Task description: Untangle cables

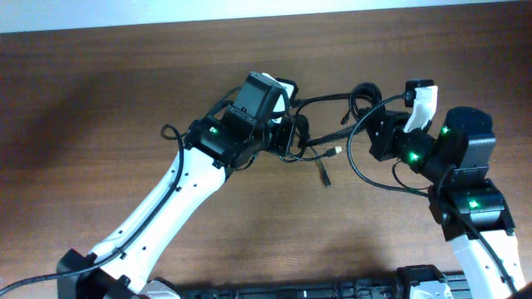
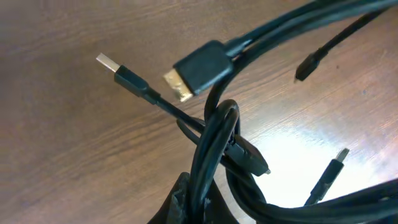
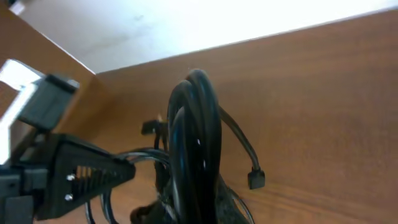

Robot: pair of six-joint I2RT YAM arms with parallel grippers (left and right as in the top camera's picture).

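Note:
Next, my right gripper lets go of its looped bundle, because it is holding the bundle far from the tangle by my left gripper. It should then take a strand of cable next to the tangle.
The black cables stretch between my two grippers over the wooden table, with loose plug ends hanging below the middle. My left gripper is shut on a strand of the cables; a gold HDMI plug and a USB plug show just beyond it. My right gripper is shut on a looped bundle of the cables, held upright, with a small plug dangling to its right. The left arm's gripper head shows at the left in the right wrist view.
The brown wooden table lies all around. A thicker black wire loops off the right arm. A dark strip runs along the table's front edge between the arm bases.

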